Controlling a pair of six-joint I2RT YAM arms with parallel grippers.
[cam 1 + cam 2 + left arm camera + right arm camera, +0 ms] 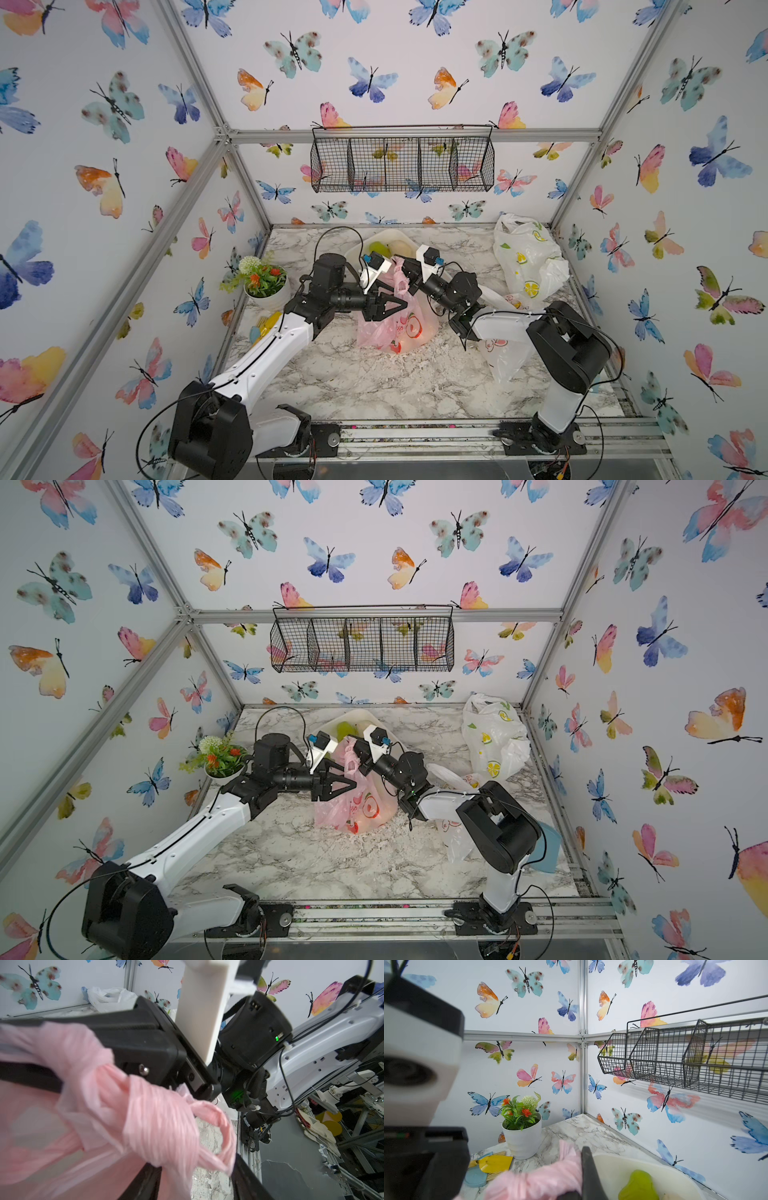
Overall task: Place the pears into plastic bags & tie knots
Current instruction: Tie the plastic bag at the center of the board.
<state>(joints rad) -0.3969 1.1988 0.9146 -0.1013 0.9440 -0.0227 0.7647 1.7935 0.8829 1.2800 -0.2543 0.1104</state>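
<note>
My left gripper has its fingers on both sides of the twisted bunch (160,1126), below the handle strip in my right gripper. My left gripper should move outward and up and grab that strip (398,268).
The pink plastic bag (399,328) (357,808) with red apple prints stands mid-table, its handles gathered into a twisted bunch (162,1122). My left gripper (397,301) (195,1178) is open, its fingers wide on either side of that bunch. My right gripper (405,274) (577,1176) is shut on a pink handle strip (542,1180). A green pear (380,248) (638,1186) and a cream pear (400,248) lie in the white tray (417,243) behind the bag. What the pink bag holds cannot be made out.
A lemon-print bag (528,257) sits at the back right, and a white bag with red doodles (503,353) lies under my right arm. A potted plant (266,286) and yellow and blue tools (264,326) stand left. A wire basket (401,164) hangs on the back wall.
</note>
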